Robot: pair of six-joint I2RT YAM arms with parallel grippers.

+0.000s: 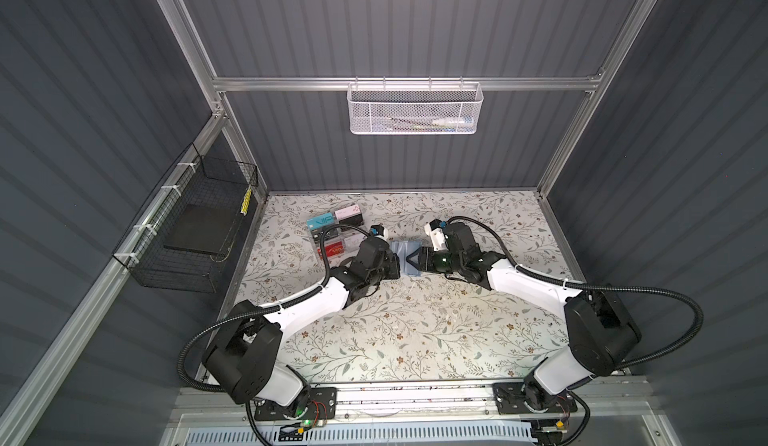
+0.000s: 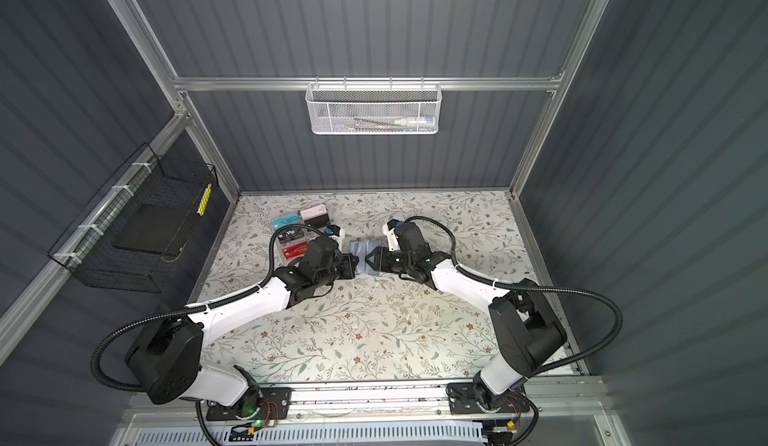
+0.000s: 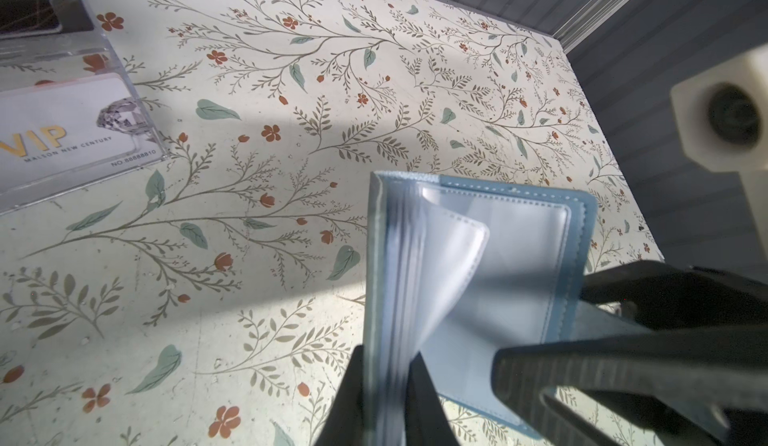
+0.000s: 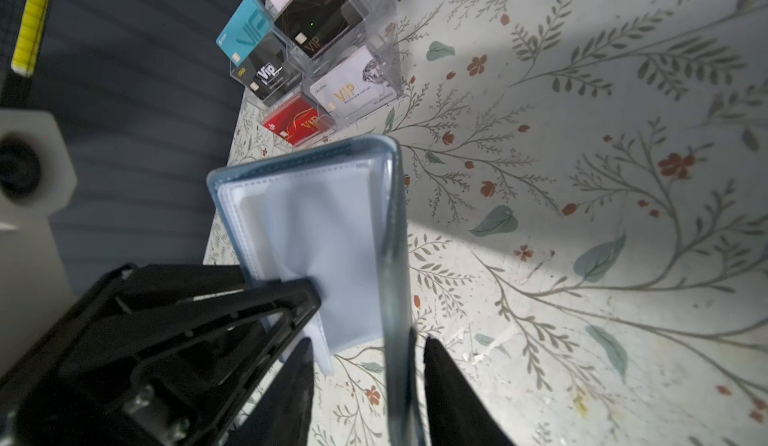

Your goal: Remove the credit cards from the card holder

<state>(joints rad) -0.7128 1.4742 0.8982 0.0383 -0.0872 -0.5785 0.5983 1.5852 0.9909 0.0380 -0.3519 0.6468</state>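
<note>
Next, I lay the card holder (image 1: 405, 248) flat and open my left gripper to free the clear sleeves, because that gripper is pinching them together with one cover (image 3: 400, 262).
The slate-blue card holder (image 1: 400, 253) (image 2: 360, 257) is held open above the flowered table by my left gripper. My left gripper (image 1: 395, 270) (image 3: 386, 365) is shut on one cover together with a stack of clear sleeves (image 3: 399, 257). My right gripper (image 1: 410, 259) (image 4: 368, 342) straddles the other cover (image 4: 395, 236); its jaws stand apart, with a gap between one finger and the cover. The sleeves (image 4: 324, 236) look translucent and empty. The credit cards are in plain view.
A clear acrylic rack (image 1: 336, 236) (image 4: 316, 57) of coloured VIP cards stands just behind my left gripper. A black wire basket (image 1: 187, 232) hangs on the left wall and a white mesh basket (image 1: 413, 107) on the back rail.
</note>
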